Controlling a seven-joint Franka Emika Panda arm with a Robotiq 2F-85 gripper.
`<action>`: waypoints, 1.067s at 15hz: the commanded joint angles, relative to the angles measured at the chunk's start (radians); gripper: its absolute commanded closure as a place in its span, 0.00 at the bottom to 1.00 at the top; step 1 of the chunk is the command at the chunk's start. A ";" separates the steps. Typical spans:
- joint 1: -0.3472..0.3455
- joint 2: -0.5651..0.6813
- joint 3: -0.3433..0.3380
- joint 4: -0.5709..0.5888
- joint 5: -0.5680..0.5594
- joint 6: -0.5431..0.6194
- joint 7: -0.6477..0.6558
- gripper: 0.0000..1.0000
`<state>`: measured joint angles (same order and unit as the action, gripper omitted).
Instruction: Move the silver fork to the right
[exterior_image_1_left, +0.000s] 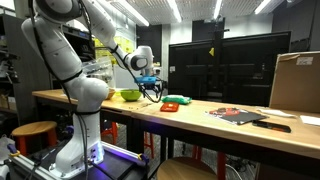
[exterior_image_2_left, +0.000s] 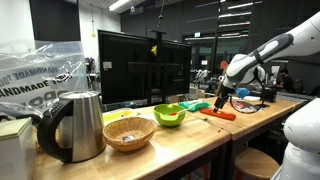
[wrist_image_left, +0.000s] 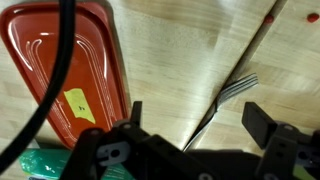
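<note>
The silver fork's handle (wrist_image_left: 199, 132) passes through the gap between the gripper's open fingers, so the robot should keep lowering the gripper until the fingers are on both sides of the fork's neck (wrist_image_left: 214, 106), and then close them.
The silver fork (wrist_image_left: 222, 102) lies on the wooden table, tines toward the upper right of the wrist view, its handle running down between my fingers. My gripper (wrist_image_left: 197, 122) is open, its two black fingers on either side of the fork handle, just above the table. In both exterior views the gripper (exterior_image_1_left: 150, 90) (exterior_image_2_left: 219, 102) hangs low over the table by the red tray; the fork itself is too small to make out there.
A red tray (wrist_image_left: 60, 60) with a yellow sticker lies just beside the fork. A green bowl (exterior_image_1_left: 129, 96) (exterior_image_2_left: 169, 115), a wicker basket (exterior_image_2_left: 129, 132), a kettle (exterior_image_2_left: 70, 125), a cardboard box (exterior_image_1_left: 297, 82) and dark papers (exterior_image_1_left: 240, 115) stand on the table (exterior_image_1_left: 190, 118).
</note>
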<state>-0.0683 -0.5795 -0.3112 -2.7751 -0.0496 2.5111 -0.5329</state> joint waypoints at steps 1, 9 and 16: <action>0.021 0.063 0.038 0.001 -0.006 0.056 0.039 0.00; 0.021 0.116 0.173 0.001 -0.073 0.062 0.161 0.00; 0.022 0.137 0.192 0.006 -0.088 0.057 0.209 0.00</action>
<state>-0.0366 -0.4549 -0.1292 -2.7748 -0.1227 2.5696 -0.3493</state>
